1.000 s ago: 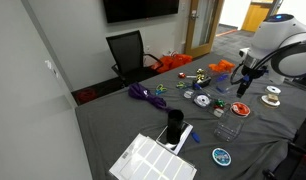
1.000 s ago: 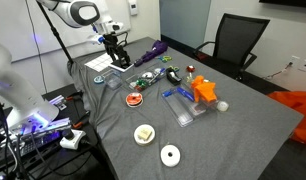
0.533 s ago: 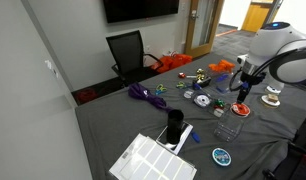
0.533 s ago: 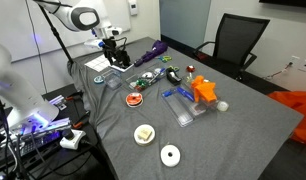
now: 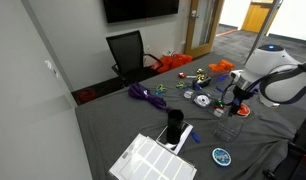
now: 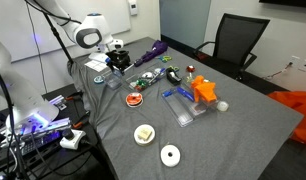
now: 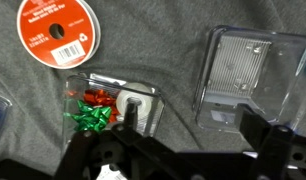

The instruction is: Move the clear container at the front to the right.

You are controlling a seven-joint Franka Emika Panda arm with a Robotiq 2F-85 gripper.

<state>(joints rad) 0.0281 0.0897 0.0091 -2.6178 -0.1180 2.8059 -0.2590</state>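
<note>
The clear container's side [image 7: 204,80] facing the bows is between my open fingers, so my gripper keeps going down until the fingers are on both sides of the container's rim [image 7: 199,106], and then closes.
The clear container [image 7: 238,75] is a small transparent square box with low walls on the grey cloth, at the upper right of the wrist view. It also shows in both exterior views [image 5: 228,128] [image 6: 114,81]. My gripper [image 7: 191,122] is open and empty. It hangs above the cloth, with its right finger over the container's near edge and its left finger over a box of bows. In the exterior views the gripper [image 5: 236,97] [image 6: 118,64] is just above the container, apart from it.
A clear box of red and green bows [image 7: 108,108] lies left of the container, and a red ribbon roll [image 7: 55,32] beyond it. A black upright cylinder [image 5: 174,125], a white gridded pack of label sheets [image 5: 148,160] and a blue disc [image 5: 223,156] stand nearby.
The arm has come down and moved toward the clear container. The gripper stays open, and no object has moved.
</note>
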